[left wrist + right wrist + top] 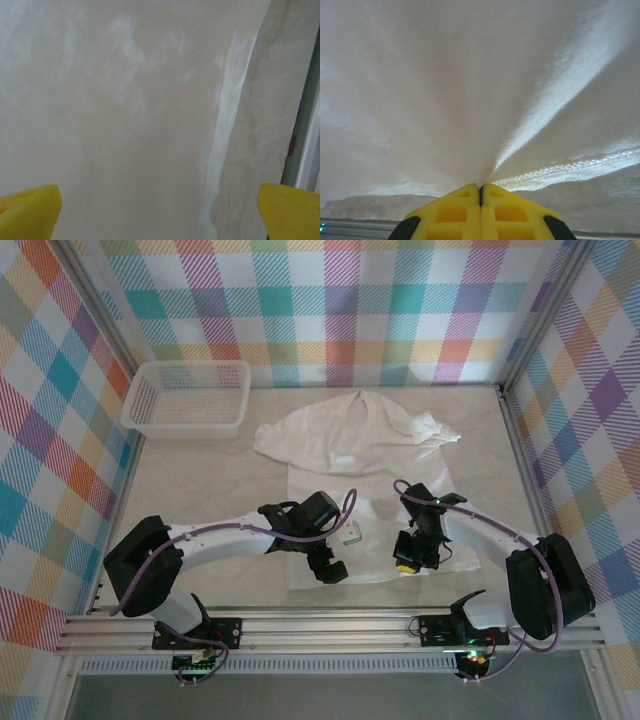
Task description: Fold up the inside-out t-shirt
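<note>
The t-shirt's far part is lying in loose, rumpled folds (365, 428), so I expect its flat body (376, 515) to bunch up into a pile when I lift and pull it.
The inside-out t-shirt (345, 455) lies spread on the table, plain white, with its sleeves bunched toward the back and its body reaching the front edge. My right gripper (408, 562) sits at the shirt's near right part. In the right wrist view its yellow fingers (455, 215) are pressed together on a pinch of the fabric beside the stitched hem (570, 172), and the cloth (470, 100) fans out from the pinch. My left gripper (330, 568) hovers over the shirt's near left part. Its fingertips (27, 210) stand wide apart over flat cloth (125, 125) near the shirt's edge (225, 125).
A white mesh basket (187, 398) stands at the back left corner. Bare marble tabletop (200, 490) flanks the shirt on both sides. The aluminium frame rail (330, 625) runs along the near edge, and checkered walls close in the left, right and back.
</note>
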